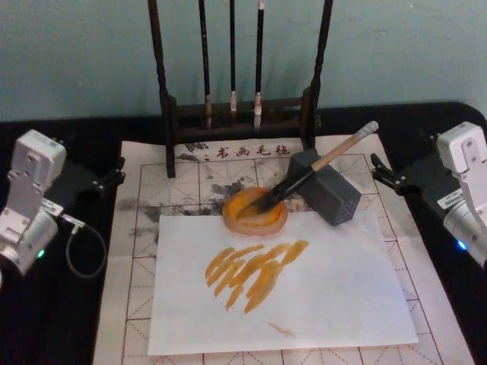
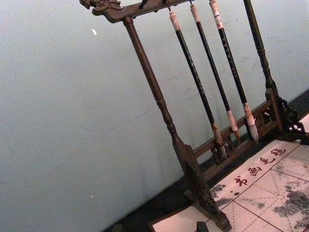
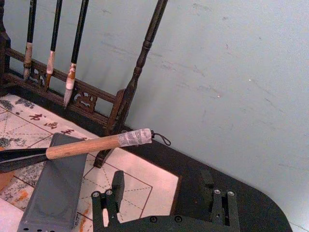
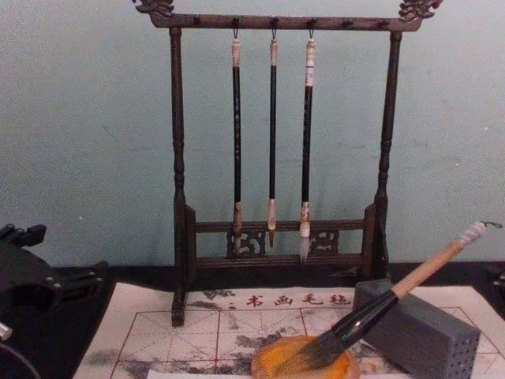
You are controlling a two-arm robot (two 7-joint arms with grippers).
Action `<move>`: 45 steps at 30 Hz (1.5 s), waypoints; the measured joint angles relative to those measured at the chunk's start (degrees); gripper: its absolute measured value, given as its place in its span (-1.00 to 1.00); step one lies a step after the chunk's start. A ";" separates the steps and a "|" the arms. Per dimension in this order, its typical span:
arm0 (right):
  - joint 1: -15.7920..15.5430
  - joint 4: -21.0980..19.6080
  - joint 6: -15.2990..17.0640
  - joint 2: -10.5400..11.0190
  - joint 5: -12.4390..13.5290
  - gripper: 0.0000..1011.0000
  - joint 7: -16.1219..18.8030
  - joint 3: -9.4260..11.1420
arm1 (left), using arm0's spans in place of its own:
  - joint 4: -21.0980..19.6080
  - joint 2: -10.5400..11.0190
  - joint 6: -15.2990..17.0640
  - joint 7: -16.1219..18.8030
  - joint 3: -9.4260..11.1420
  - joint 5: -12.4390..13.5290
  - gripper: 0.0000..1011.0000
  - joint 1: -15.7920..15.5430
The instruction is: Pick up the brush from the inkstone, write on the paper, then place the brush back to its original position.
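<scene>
I expect the brush to come free and leave the inkstone behind when I lift, because the brush's bristles (image 4: 314, 353) lie loose in the open inkstone and the brush's handle is only propped up.
The brush (image 1: 323, 161) lies slanted, its dark bristles resting in the round orange inkstone (image 1: 245, 223) and its pale handle propped on a grey block (image 1: 335, 199). In the right wrist view the brush's (image 3: 87, 146) white end cap with a loop juts past the grey block (image 3: 53, 193). The paper (image 1: 144, 228), with red grid lines and grey smudges, lies under a plain white sheet (image 1: 342, 296) that bears orange strokes (image 1: 255, 274). My left gripper (image 1: 118, 171) hovers open at the paper's left edge. My right gripper (image 1: 378, 171) stands open off the brush's end cap, holding nothing.
A dark wooden rack (image 1: 240, 114) with three slim black-handled brushes (image 4: 272, 142) stands at the back of the paper, before a pale teal wall. The table around the sheets is black. A grey cable (image 1: 76, 251) loops by the left arm.
</scene>
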 joint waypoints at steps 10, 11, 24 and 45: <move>0.00 0.00 0.01 0.00 0.00 0.98 0.00 0.00 | 0.00 0.00 0.00 0.00 0.00 0.00 0.98 0.00; 0.00 0.00 0.01 0.00 0.00 0.98 0.00 0.00 | 0.00 0.00 0.00 0.00 0.00 0.00 0.98 0.00; 0.00 0.00 0.01 0.00 0.00 0.98 0.00 0.00 | 0.00 0.00 0.00 0.00 0.00 0.00 0.98 0.00; 0.00 0.00 0.01 0.00 0.00 0.98 0.00 0.00 | 0.00 0.00 0.00 0.00 0.00 0.00 0.98 0.00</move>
